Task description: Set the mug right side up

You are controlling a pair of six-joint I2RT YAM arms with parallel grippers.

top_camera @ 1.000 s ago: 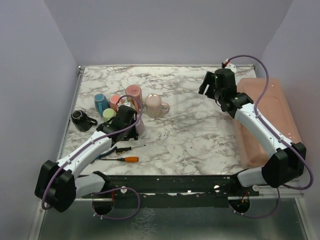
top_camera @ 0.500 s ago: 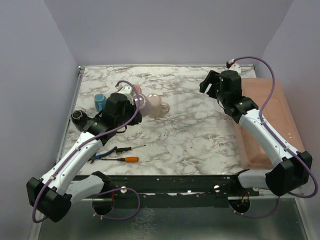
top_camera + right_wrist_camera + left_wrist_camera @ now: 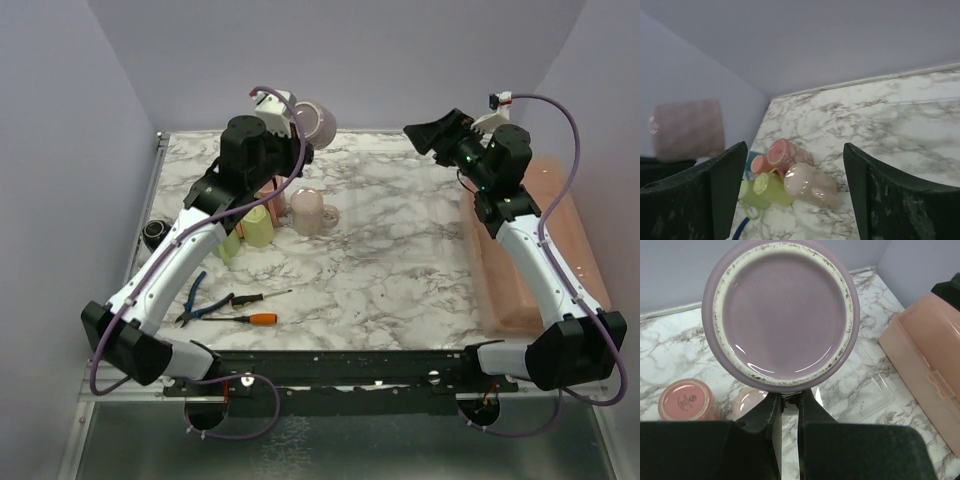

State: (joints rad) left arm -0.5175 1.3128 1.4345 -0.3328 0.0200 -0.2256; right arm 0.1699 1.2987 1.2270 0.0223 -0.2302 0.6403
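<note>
The robot's left gripper is holding the lilac mug (image 3: 318, 124) clear of the other mugs, so the open right gripper should keep moving closer until its fingers are on both sides of the lilac mug's handle (image 3: 791, 397).
My left gripper (image 3: 297, 128) is raised high over the table's back edge and is shut on a lilac mug (image 3: 318, 122). In the left wrist view the mug's base (image 3: 782, 315) faces the camera and the fingers (image 3: 767, 412) pinch a part under it, likely the handle. The mug looks tipped on its side, and its mouth is hidden. It shows as a blur in the right wrist view (image 3: 687, 127). My right gripper (image 3: 437, 133) is open and empty, raised over the back right and pointing left; it also shows in the right wrist view (image 3: 795, 147).
Several mugs cluster at the table's back left: a pale pink one (image 3: 307, 212), yellow-green ones (image 3: 258, 226), a coral one (image 3: 270, 190) and a black one (image 3: 155, 235). Pliers (image 3: 193, 302) and two screwdrivers (image 3: 250, 318) lie near the front left. A pink bin (image 3: 540, 240) stands at the right.
My left arm has lifted the lilac mug from the mug cluster up and back over the table's far edge. My right gripper has risen and turned to face left.
</note>
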